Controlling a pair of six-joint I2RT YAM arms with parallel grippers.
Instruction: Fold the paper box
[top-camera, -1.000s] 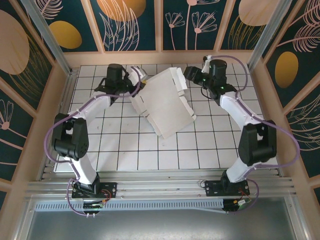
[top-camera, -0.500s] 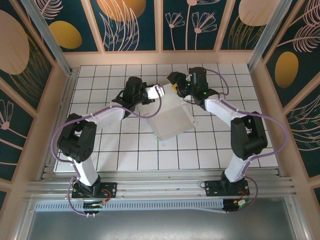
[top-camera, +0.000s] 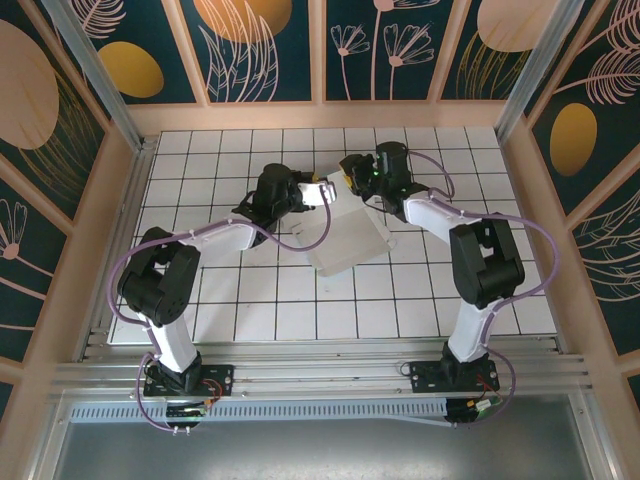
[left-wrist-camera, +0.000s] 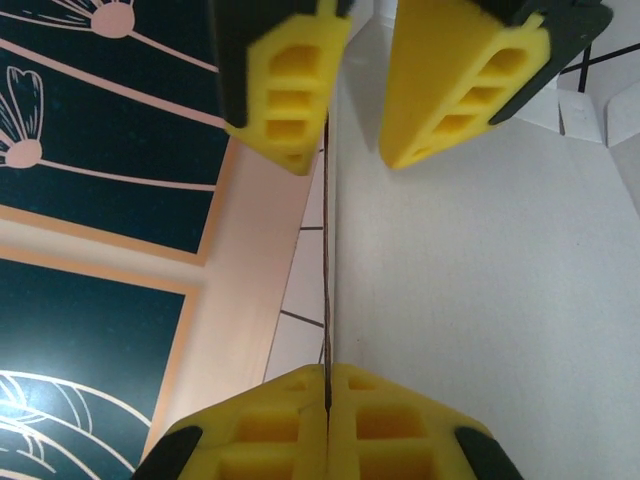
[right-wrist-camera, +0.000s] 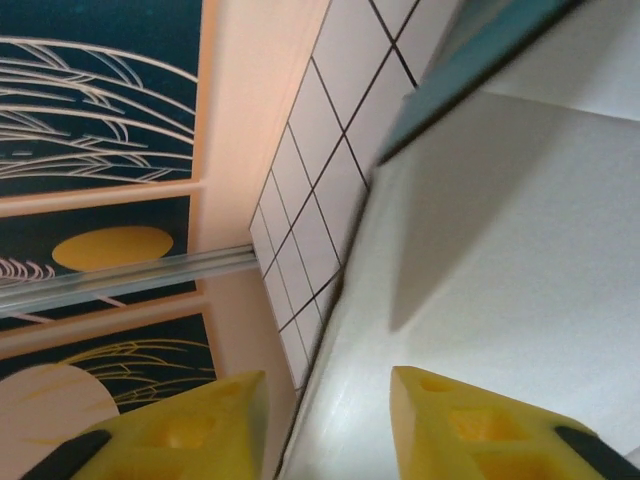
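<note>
Next, my right gripper pinches the raised panel's edge (left-wrist-camera: 328, 260), which my left gripper is holding, so that my left gripper will be free to take the side flap (top-camera: 297, 225).
The paper box (top-camera: 345, 238) is a pale cardboard sheet lying mid-table, its far part raised. My left gripper (top-camera: 318, 192) is shut on a thin upright edge of it; in the left wrist view that edge runs straight into the closed yellow pads (left-wrist-camera: 327, 372), with the pale panel (left-wrist-camera: 480, 300) to the right. My right gripper (top-camera: 350, 176) faces it from the far side. It is open, its yellow fingers (left-wrist-camera: 290, 100) straddling the same edge. The right wrist view has the panel (right-wrist-camera: 500, 280) between the open gripper (right-wrist-camera: 328, 400), with a turquoise strip (right-wrist-camera: 470, 70) above.
White tiled floor (top-camera: 250, 300) spreads in front of and beside the sheet. Peach wooden walls (top-camera: 110, 200) with dark patterned panels enclose it on three sides. Both arms reach inward and meet near the back middle.
Both grippers have swung inward from the back corners and met over the sheet's far part. The sheet has folded up narrower. The right jaws have narrowed around the edge.
</note>
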